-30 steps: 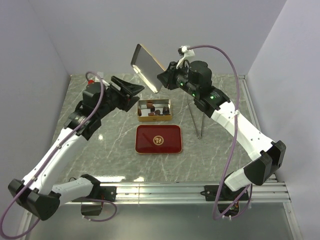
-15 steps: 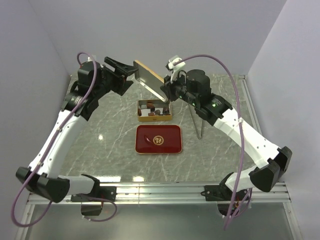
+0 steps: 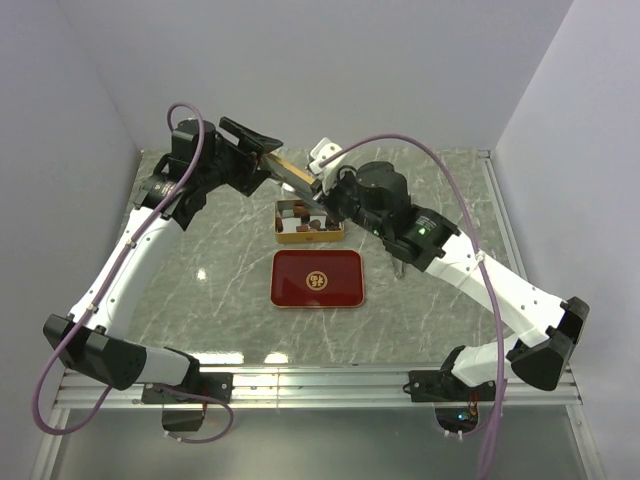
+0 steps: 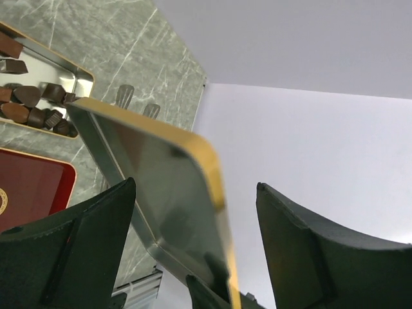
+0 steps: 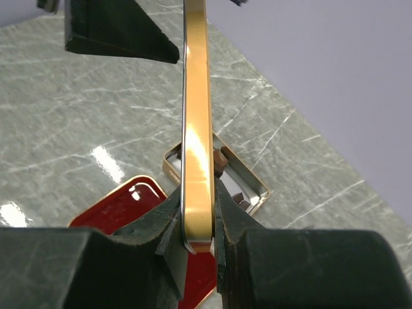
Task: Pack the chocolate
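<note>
The robot's right gripper is holding the gold lid (image 3: 294,178) on edge, so next the left gripper grabs the lid's far end (image 3: 271,164) and turns the lid's hollow side down toward the tin.
Several dark brown pieces of chocolate (image 3: 312,224) (image 4: 32,106) lie in the open gold tin (image 3: 283,236) (image 4: 81,75) at mid-table. My right gripper (image 3: 318,190) (image 5: 196,193) is shut on one end of the tin's gold lid (image 3: 292,172) (image 5: 196,96), holding it on edge and tilted above the tin. My left gripper (image 3: 268,150) (image 4: 196,185) is open, its fingers standing on either side of the lid's (image 4: 161,193) far end with a gap showing. One left finger (image 5: 122,32) appears in the right wrist view beside the lid.
A red tray (image 3: 317,278) (image 5: 122,206) lies just in front of the tin. Metal tongs (image 3: 398,262) lie to the tin's right, mostly hidden under the right arm. Walls close off the table at the back and both sides.
The right gripper has lowered the lid toward the tin and tilted it more upright. The left arm moved toward the back to the lid's far end, its jaws opening wider.
</note>
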